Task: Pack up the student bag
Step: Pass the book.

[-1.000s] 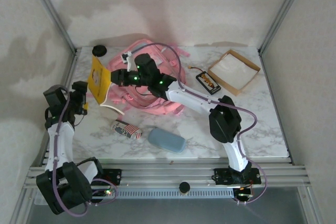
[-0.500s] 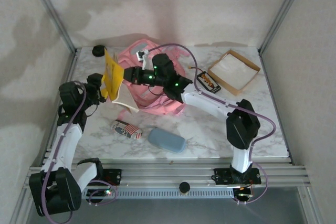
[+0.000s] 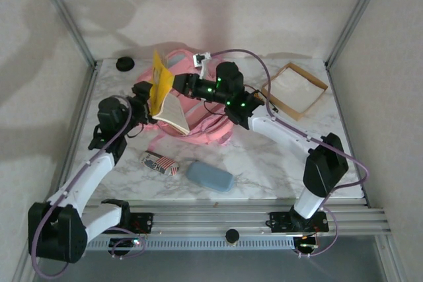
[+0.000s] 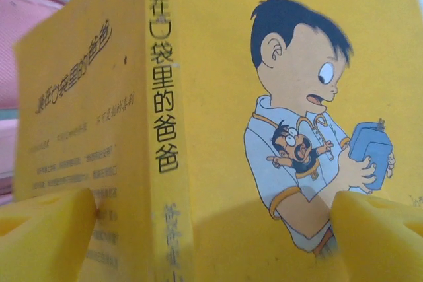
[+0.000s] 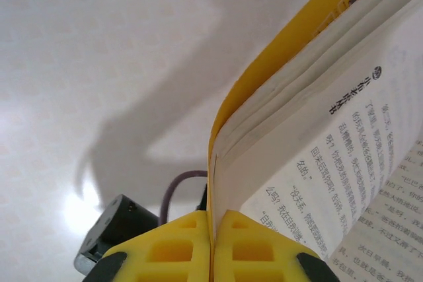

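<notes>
My right gripper is on only a cover and a few pages (image 5: 217, 173), so my left gripper should hold the yellow book while my right gripper grabs both covers (image 4: 165, 143).
The student bag (image 3: 201, 125), pink and soft, lies at the table's middle back, and its pink fabric (image 4: 26, 4) shows in the left wrist view. A yellow book (image 3: 160, 84) with a cartoon boy on its cover (image 4: 218, 97) hangs tilted above the bag's left side, its pages (image 3: 173, 113) fanned open. My right gripper (image 3: 183, 86) is shut on the yellow cover and a few pages (image 5: 213, 226). The left gripper (image 3: 141, 92) is open at the spine. Its fingers (image 4: 46, 229) stand wide apart on either side of the book.
A shallow cardboard box (image 3: 295, 89) sits at the back right. In front of the bag lie a blue-grey oval case (image 3: 209, 177) and a flag-patterned pouch (image 3: 158, 162). A black round item (image 3: 124, 64) rests at the back left corner.
The right arm carried the book from the bag's left edge rightward and up over the bag. The book swung open, its pages fanning downward. The left arm stretched out further.
</notes>
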